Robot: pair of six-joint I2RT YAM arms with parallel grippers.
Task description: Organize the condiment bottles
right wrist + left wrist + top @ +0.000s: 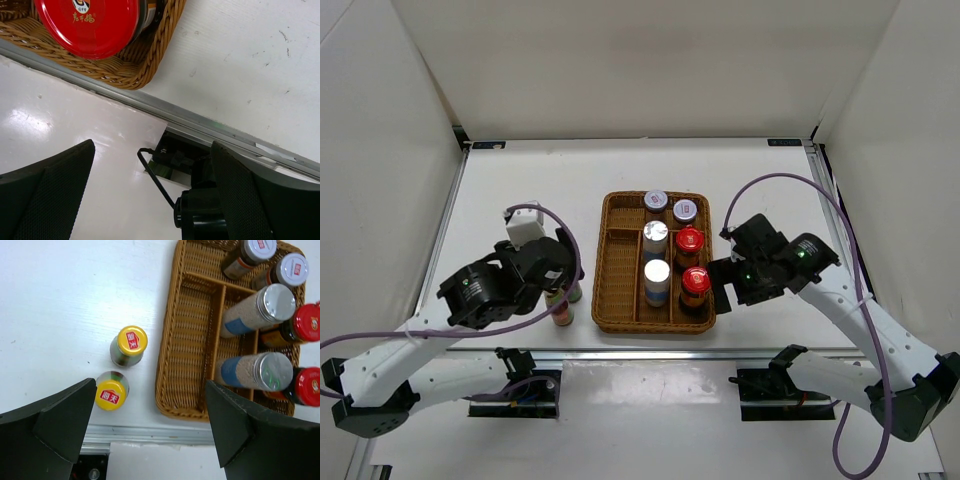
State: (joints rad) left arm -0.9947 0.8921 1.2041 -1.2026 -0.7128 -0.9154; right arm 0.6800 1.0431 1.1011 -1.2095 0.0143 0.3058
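Note:
The robot's left gripper should keep going down with its fingers open until they are on both sides of the near yellow-capped bottle (111, 393), then close, since a free gap (142, 392) separates that bottle from the tray.
Six condiment bottles stand in the wicker tray (620, 300): two grey-lidded jars (656, 201) at the back, two silver-topped tall ones (657, 272) in the middle strip, and two red-capped dark ones (696, 281) on the right. Two yellow-capped bottles (132, 340) (110, 394) stand on the table left of the tray. My left gripper (150, 435) is open and empty above them, left of the tray. My right gripper (152, 190) is open and empty, just right of the near red-capped bottle (87, 25).
The tray's long left compartment (185, 340) holds nothing. The metal table edge (200, 125) runs just in front of the tray. White walls enclose the table on three sides.

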